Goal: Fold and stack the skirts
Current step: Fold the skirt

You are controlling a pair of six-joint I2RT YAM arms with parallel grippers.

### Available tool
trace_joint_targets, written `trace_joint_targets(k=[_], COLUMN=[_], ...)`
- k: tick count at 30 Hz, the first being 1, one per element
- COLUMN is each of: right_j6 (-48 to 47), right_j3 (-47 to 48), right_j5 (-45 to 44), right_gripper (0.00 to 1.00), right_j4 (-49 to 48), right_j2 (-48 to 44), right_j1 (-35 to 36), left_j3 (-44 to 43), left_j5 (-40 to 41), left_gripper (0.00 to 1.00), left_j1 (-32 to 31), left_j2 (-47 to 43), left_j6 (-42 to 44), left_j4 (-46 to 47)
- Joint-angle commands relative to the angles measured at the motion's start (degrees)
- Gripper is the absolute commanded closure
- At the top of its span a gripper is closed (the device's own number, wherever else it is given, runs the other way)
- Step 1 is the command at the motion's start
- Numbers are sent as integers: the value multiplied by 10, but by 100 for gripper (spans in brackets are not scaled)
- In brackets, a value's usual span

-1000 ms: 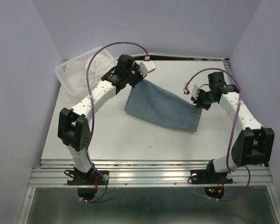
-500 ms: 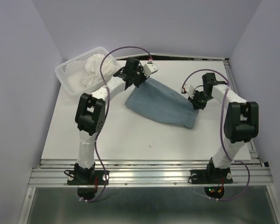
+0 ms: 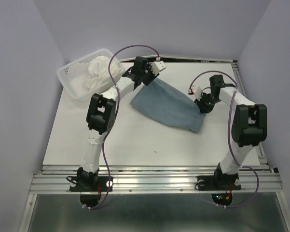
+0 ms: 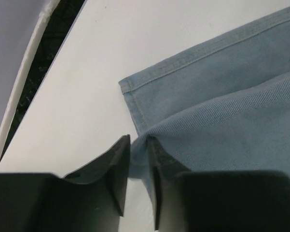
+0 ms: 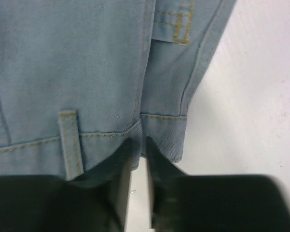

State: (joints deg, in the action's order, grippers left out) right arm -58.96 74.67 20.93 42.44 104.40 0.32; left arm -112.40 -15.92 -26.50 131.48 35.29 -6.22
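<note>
The blue-grey skirt lies at a slant across the table. My right gripper should grab its waistband and swing it toward the near edge of the table before folding.
The blue-grey skirt lies bunched and partly lifted on the white table, slanting from far left to near right. My left gripper is shut on its far left hem corner; the left wrist view shows the jaws pinching a fold of the blue cloth. My right gripper is shut on the waistband at the skirt's right end; the right wrist view shows the jaws closed on the waistband edge beside a belt loop. The white skirt lies bunched in the basket.
The white mesh basket stands at the far left corner of the table. A dark gap and white rail run along the table's back edge just beyond my left gripper. Lilac walls close in the left, back and right sides.
My left arm has swung right and forward, carrying the skirt's hem corner slightly to the right. My right arm has folded inward while its gripper stays on the waistband. The white skirt now shows in the basket.
</note>
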Motion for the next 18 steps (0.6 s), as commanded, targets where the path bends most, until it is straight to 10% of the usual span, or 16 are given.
trace_joint_targets(k=[1,8,18], right_j6=[73,221,256], right_j3=[59,168,197], right_j5=[-11,-19,32], right_gripper=[70,60,59], right_j4=[-14,33,148], right_j2=[17,80,135], right_j1=[-8,-20,-20], left_j3=[-43,-97,329], left_j5=[38,18,-95], left_gripper=[49,35,45], left_j1=[3,20,76], left_j2=[5,-93,-318], left_j6=[-33,-183,-385], left_j4=[38,-91,-95])
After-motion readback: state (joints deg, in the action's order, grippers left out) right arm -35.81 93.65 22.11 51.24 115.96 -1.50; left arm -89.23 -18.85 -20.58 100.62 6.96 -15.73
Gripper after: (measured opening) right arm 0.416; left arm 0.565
